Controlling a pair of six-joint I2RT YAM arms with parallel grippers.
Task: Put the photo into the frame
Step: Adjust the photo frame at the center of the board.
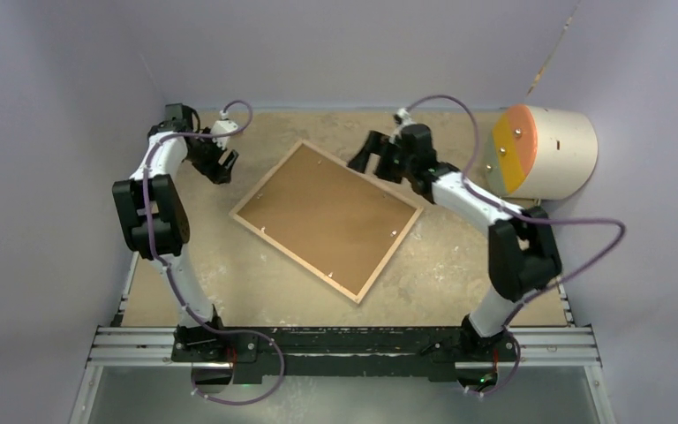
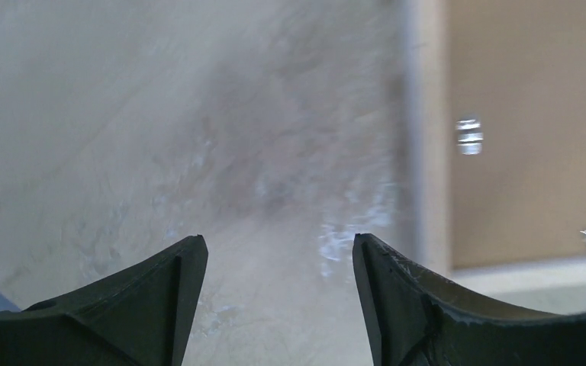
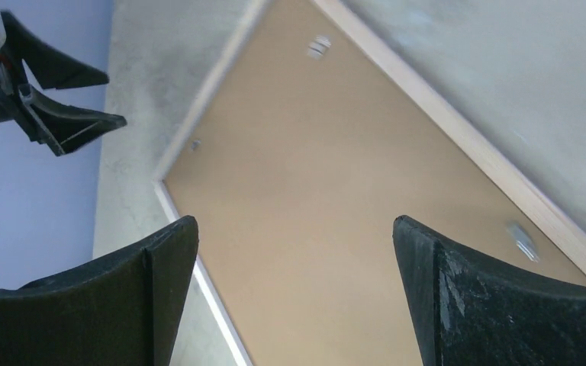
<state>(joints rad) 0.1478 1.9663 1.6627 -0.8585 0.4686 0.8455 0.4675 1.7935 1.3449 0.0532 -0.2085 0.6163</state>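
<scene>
The frame (image 1: 295,260) lies slantwise to the metal rail, so next I turn it square and brace its rim (image 1: 264,179) with my left gripper before working the metal tabs.
The frame (image 1: 293,255) lies flat and slantwise on the table with its light wood back up, and the brown backing board (image 1: 327,212) fills it. The photo is out of view. My left gripper (image 1: 222,166) hangs open just off the frame's far left corner, over bare table (image 2: 278,240), with the frame's rim (image 2: 429,152) to its right. My right gripper (image 1: 366,159) stands open above the frame's far edge (image 3: 296,221), over the backing board (image 3: 313,152), with nothing between its fingers. The right wrist view also catches the left gripper (image 3: 114,97).
A beige cylinder (image 1: 543,150) with an orange and yellow face lies at the back right. Small metal tabs (image 2: 469,136) sit along the inside of the frame's rim. Purple walls close in the table, and a metal rail (image 1: 344,340) runs along the near edge.
</scene>
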